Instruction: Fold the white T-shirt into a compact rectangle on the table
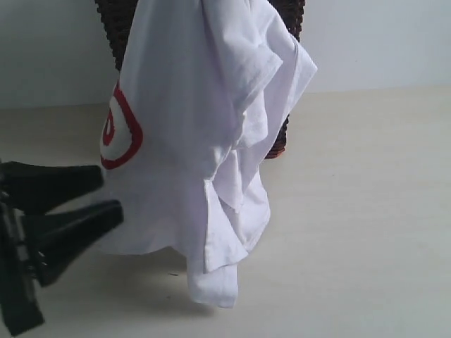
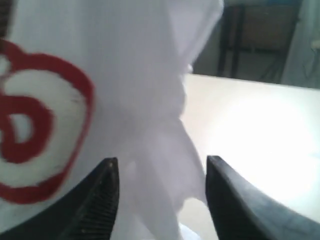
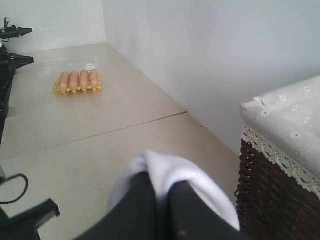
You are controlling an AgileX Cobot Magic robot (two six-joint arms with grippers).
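Observation:
I can see the red-outlined lettering (image 1: 120, 132) stop short at the cloth's edge, so I should expect more letters to show on the white T-shirt (image 1: 184, 120) when I spread it out.
The white T-shirt (image 1: 190, 134) hangs bunched above the table (image 1: 366, 211), its red-outlined lettering (image 1: 121, 130) facing left and its lowest folds near the tabletop. My right gripper (image 3: 161, 186) is shut on a fold of the shirt (image 3: 180, 175), holding it up; this gripper is out of the exterior view's top edge. My left gripper (image 1: 106, 193) stands open at the left, its fingertips beside the hanging cloth. In the left wrist view the open left gripper (image 2: 162, 167) has the shirt (image 2: 145, 100) between and beyond its fingers, with the lettering (image 2: 35, 130) close by.
A dark brown wicker basket (image 1: 285, 134) with white lace trim (image 3: 280, 150) stands behind the shirt, against the pale wall. A yellow tray of eggs (image 3: 77, 81) lies farther off on the table. A black cable (image 3: 12, 187) loops out from my left gripper's wrist.

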